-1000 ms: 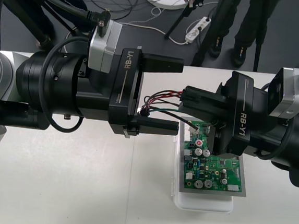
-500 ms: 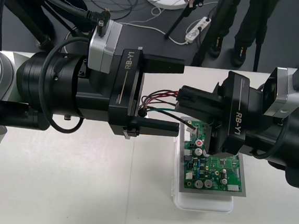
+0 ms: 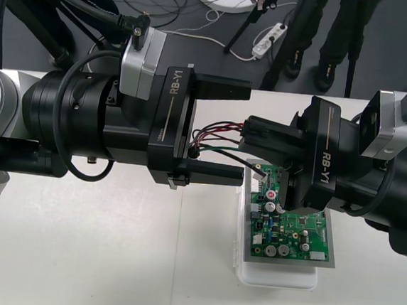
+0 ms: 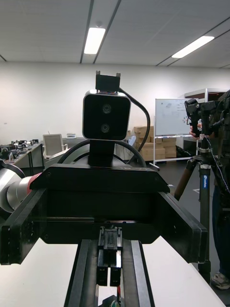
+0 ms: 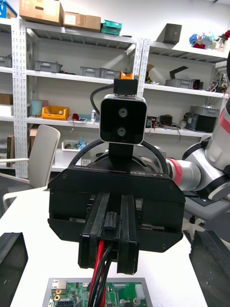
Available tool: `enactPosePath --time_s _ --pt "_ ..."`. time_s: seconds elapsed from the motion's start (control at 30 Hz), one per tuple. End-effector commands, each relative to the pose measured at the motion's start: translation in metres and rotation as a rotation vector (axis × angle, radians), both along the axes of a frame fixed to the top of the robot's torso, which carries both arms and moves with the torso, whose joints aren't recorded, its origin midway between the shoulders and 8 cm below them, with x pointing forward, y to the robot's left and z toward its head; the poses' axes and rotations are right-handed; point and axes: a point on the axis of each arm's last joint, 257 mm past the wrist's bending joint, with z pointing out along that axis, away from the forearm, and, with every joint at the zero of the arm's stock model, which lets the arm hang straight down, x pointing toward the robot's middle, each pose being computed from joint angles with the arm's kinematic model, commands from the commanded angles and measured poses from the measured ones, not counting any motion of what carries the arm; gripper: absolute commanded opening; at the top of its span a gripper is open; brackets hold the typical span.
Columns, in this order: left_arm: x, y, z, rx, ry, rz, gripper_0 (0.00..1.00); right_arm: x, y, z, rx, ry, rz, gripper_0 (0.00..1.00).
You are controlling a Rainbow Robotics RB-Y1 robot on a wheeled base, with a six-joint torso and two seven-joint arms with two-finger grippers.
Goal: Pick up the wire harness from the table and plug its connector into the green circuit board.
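I expect the harness's far end (image 3: 193, 152) to hang down below my left gripper when I carry it, because the thin wires (image 3: 218, 132) curve loosely from the black plug.
My right gripper (image 3: 256, 141) reaches in from the right and is shut on the wire harness (image 3: 216, 133) above the far end of the green circuit board (image 3: 291, 228). The red, black and green wires loop out toward my left gripper (image 3: 242, 131), which stands open with one finger on each side of the loop and touches nothing. In the left wrist view the right gripper (image 5: 111, 240) pinches a black plug (image 5: 111, 224); red and black wires (image 5: 98, 278) hang toward the board (image 5: 96, 293). In the right wrist view my own fingers (image 4: 86, 273) clamp the harness (image 4: 109, 264).
The board sits on a white base (image 3: 278, 277) right of the table's middle. Bare table lies in front of and to the left of the base. Cables and a power strip (image 3: 268, 40) lie on the dark floor beyond the far edge.
The right gripper has shifted slightly left with the harness in it. The left arm has not moved.
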Motion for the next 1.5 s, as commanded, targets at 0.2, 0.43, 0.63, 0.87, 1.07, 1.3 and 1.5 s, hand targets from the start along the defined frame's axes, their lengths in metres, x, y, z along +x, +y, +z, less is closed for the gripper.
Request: enactPosePath --time_s 0.2,0.43,0.63,0.87,1.07,1.3,1.5 --pt "0.0001 -0.0041 0.0125 -0.014 -0.042 0.0 1.0 -0.0123 0.0047 0.0173 0.01 -0.036 0.033 0.0" --pt "0.0005 -0.0037 0.0119 -0.011 -0.047 0.002 0.0 -0.0132 0.0039 0.0202 0.017 -0.039 0.036 0.0" --pt "0.0003 -0.0036 0.0127 -0.014 -0.046 0.001 0.0 -0.0134 0.0032 0.0208 0.021 -0.038 0.036 0.0" --pt "-0.001 -0.0029 0.0138 -0.019 -0.039 -0.004 0.0 -0.0125 0.003 0.0207 0.021 -0.038 0.033 0.0" --pt "-0.0019 -0.002 0.0144 -0.024 -0.034 -0.007 0.0 -0.0125 0.003 0.0207 0.021 -0.038 0.033 0.0" --pt "-0.0028 -0.0013 0.0144 -0.03 -0.034 -0.009 0.0 -0.0133 0.0031 0.0204 0.021 -0.04 0.034 0.0" --pt "-0.0037 -0.0013 0.0152 -0.032 -0.036 -0.012 0.0 -0.0118 0.0014 0.0197 0.021 -0.031 0.03 0.37"
